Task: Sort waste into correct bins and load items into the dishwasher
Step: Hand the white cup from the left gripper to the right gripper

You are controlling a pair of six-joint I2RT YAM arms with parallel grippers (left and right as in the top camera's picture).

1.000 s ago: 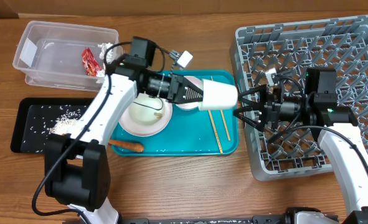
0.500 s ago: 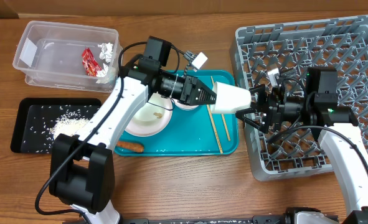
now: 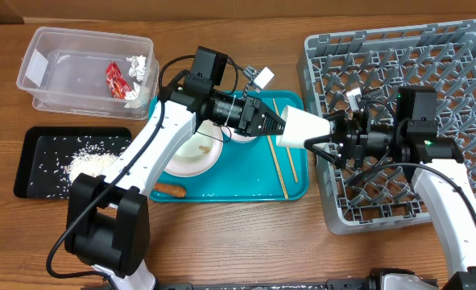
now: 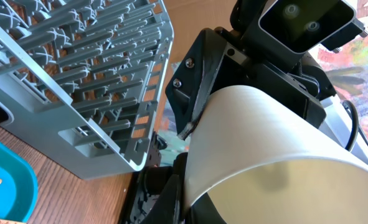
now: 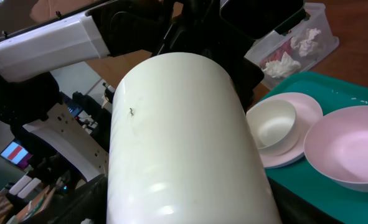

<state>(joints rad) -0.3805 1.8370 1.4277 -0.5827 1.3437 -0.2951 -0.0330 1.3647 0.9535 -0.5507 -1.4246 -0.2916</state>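
My left gripper has hold of the white cup's rim (image 3: 285,133) short of the grey dish rack, so my right gripper should grab the closed end (image 3: 324,129) and load the cup.
My left gripper (image 3: 279,126) is shut on the rim of a white cup (image 3: 302,129) and holds it on its side in the air, between the teal tray and the grey dish rack (image 3: 463,64). My right gripper (image 3: 324,138) is open, its fingers on either side of the cup's closed end. The cup fills the right wrist view (image 5: 177,143) and the left wrist view (image 4: 264,149). A white plate (image 3: 191,155), a small bowl (image 5: 271,124) and chopsticks (image 3: 284,165) lie on the teal tray.
The teal tray (image 3: 246,187) also holds an orange carrot piece (image 3: 165,188). The clear tub (image 3: 68,68) at the back left holds a red wrapper (image 3: 115,80) and tissue (image 3: 137,66). The black tray (image 3: 36,157) holds rice (image 3: 88,161).
My left arm has carried the cup to the right, from over the teal tray to between my right gripper's fingers. The right arm has stayed almost still.
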